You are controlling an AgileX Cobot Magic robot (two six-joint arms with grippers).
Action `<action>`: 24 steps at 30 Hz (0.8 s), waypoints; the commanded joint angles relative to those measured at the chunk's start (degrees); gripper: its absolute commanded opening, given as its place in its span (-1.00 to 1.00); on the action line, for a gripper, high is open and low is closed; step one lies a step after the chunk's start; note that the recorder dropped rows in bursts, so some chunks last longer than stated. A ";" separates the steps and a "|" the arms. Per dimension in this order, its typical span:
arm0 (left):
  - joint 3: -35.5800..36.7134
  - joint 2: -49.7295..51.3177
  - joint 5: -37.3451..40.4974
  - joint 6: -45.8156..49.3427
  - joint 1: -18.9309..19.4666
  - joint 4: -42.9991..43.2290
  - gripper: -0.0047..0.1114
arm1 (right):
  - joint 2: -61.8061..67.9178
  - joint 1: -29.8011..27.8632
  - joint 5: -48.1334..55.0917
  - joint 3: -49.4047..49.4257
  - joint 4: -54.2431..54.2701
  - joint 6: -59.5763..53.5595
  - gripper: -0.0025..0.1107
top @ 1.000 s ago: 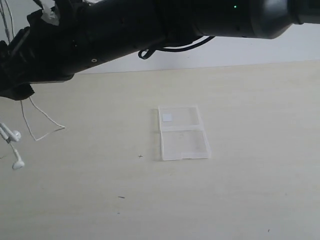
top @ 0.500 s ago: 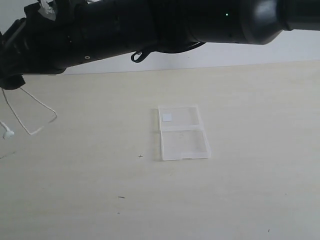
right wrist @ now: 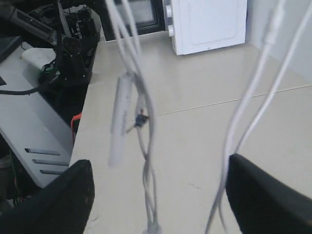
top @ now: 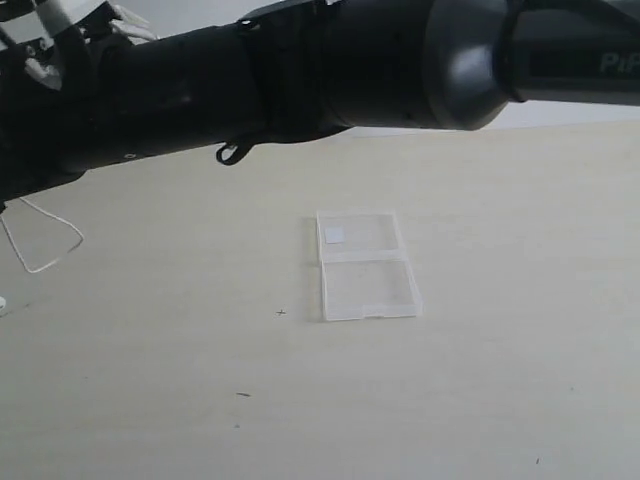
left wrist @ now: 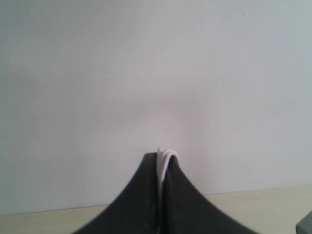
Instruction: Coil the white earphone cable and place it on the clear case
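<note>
The white earphone cable (top: 80,238) hangs in loose, separate strands (right wrist: 231,126), so its loops will spread wide over the clear case when I lower it.
The clear case (top: 365,265) lies open and flat in the middle of the table, with its white sticker (top: 333,236) on the far half. A loop of the white earphone cable (top: 45,240) hangs at the far left, under a black arm (top: 300,80) that reaches across from the right. My left gripper (left wrist: 162,161) is shut on several strands of the cable (left wrist: 165,157), held up facing the wall. My right gripper (right wrist: 158,195) is open. Cable strands (right wrist: 146,146) and the inline piece (right wrist: 122,122) hang between its fingers (right wrist: 63,195). One strand runs along the other finger.
The black arm fills the upper part of the exterior view and hides the grippers there. The table edge, grey equipment (right wrist: 34,131) and a white cabinet (right wrist: 209,24) show beyond the cable in the right wrist view. Small dark specks (top: 281,312) mark the tabletop.
The black arm has swung further across the view. The hanging cable loop has shifted left, and the two earbuds have slipped past the left edge. The case has not moved.
</note>
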 commanded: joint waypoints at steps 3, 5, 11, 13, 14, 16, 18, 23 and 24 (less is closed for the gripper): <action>-0.27 0.10 0.27 -1.53 0.27 0.91 -0.92 | 0.00 1.51 -6.07 0.14 4.84 -4.33 0.32; -0.27 0.10 0.28 -1.53 0.27 1.03 -0.92 | 0.00 1.51 -8.76 0.14 4.84 -3.91 0.32; -0.27 0.10 0.28 -1.53 0.27 1.03 -0.92 | 0.00 1.51 -11.77 0.14 5.24 -3.82 0.32; -0.27 0.10 -0.14 -1.53 0.27 1.00 -0.92 | 0.00 1.51 -12.09 0.14 5.84 -3.82 0.32; -0.27 0.10 -0.14 -1.53 0.27 1.00 -0.92 | 0.00 1.51 -12.09 0.14 5.84 -3.82 0.32; -0.27 0.10 -0.12 -1.53 0.27 1.30 -0.92 | 0.00 1.51 -12.09 0.14 5.84 -3.82 0.32; -0.27 0.10 -0.12 -1.53 0.27 1.30 -0.92 | 0.00 1.51 -9.95 0.14 5.85 -3.82 0.32; -0.27 0.10 -0.12 -1.53 0.27 1.30 -0.92 | 0.00 1.51 -5.27 0.14 7.08 -3.82 0.32; -0.27 0.10 -0.12 -1.53 0.27 1.30 -0.92 | 0.00 1.51 -5.21 0.14 7.09 -3.58 0.32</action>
